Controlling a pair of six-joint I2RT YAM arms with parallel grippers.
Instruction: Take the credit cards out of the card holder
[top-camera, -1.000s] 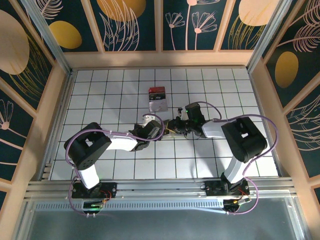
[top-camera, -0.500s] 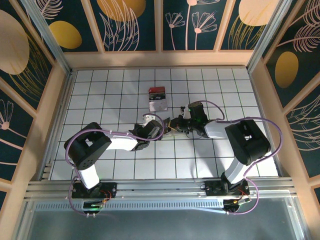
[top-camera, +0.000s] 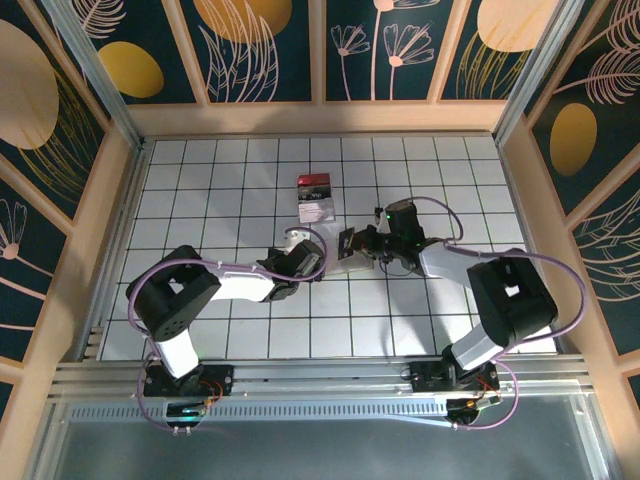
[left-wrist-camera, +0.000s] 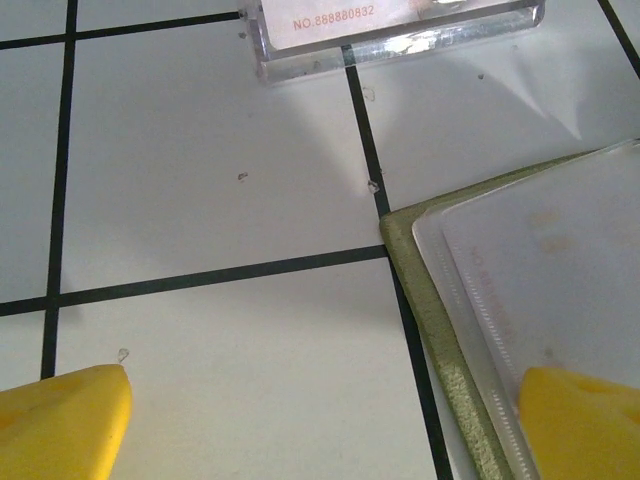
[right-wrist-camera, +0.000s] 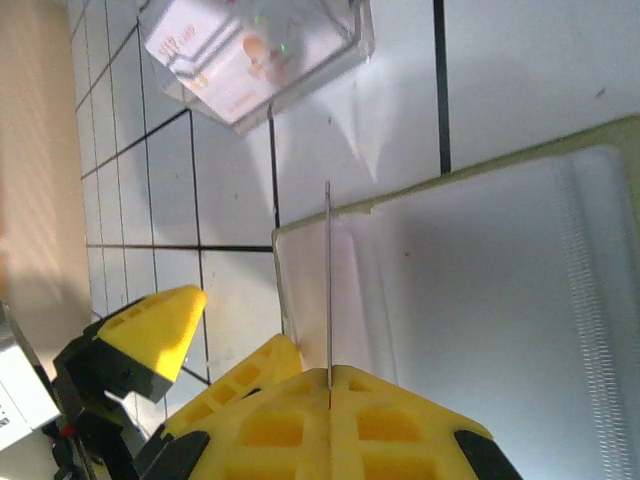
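Note:
My left gripper is free to keep moving, as the credit card's loose end (top-camera: 345, 243) is clear of the card holder and beyond my right gripper's fingers; it should go on toward that end and close there.
The card holder (right-wrist-camera: 480, 260) lies open on the tiles, pale and clear inside with an olive-green edge (left-wrist-camera: 440, 340). My right gripper (right-wrist-camera: 329, 372) is shut on a thin credit card (right-wrist-camera: 328, 280), seen edge-on and standing above the holder's left end. From above the credit card (top-camera: 348, 243) looks dark, held in my right gripper (top-camera: 360, 243) just over the card holder (top-camera: 350, 266). My left gripper (left-wrist-camera: 320, 430) is open at the holder's corner. Its right fingertip (left-wrist-camera: 580, 420) lies over the holder's clear inside and its left fingertip (left-wrist-camera: 60, 420) over bare tile.
A small clear box (top-camera: 316, 198) with white, red and dark contents sits about one tile behind the holder; its front wall (left-wrist-camera: 400, 25) is close ahead of my left gripper. Both arms meet at the table's middle. Wooden walls (top-camera: 110, 220) ring the tiled floor.
My right gripper has closed fully and moved right and a little back, and the card has come up with it. The right elbow swung right. The left arm held still.

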